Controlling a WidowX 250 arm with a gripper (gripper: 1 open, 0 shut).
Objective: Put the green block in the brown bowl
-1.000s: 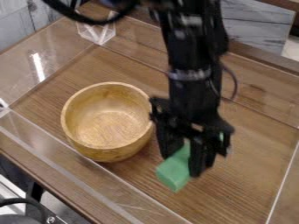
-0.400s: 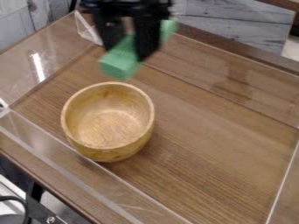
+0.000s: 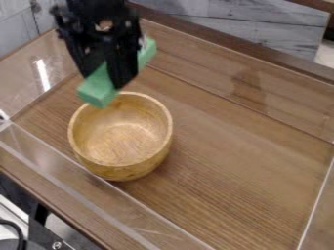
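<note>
Next, my gripper swings back over the bowl's opening [image 3: 124,135] before it lowers the block, because the green block's lower end [image 3: 96,95] hangs over the brown bowl's far rim.
The green block [image 3: 100,90] hangs tilted in the air, its lower end just over the far left rim of the brown bowl [image 3: 121,135]. My gripper [image 3: 111,61] is shut on the green block, with the black fingers clamped on the bar's upper half and its top end [image 3: 147,46] sticking out to the right. The wooden bowl stands upright on the table at the left of centre, and nothing shows inside it.
A clear acrylic wall [image 3: 39,68] rings the wooden tabletop [image 3: 241,146]. A small clear holder [image 3: 39,73] stands at the far left edge. Bare wood stretches to the right of the bowl.
The gripper lifted the green block off the table to the right of the bowl. It carried the block up and leftward, and it now hangs above the bowl's far left rim.
</note>
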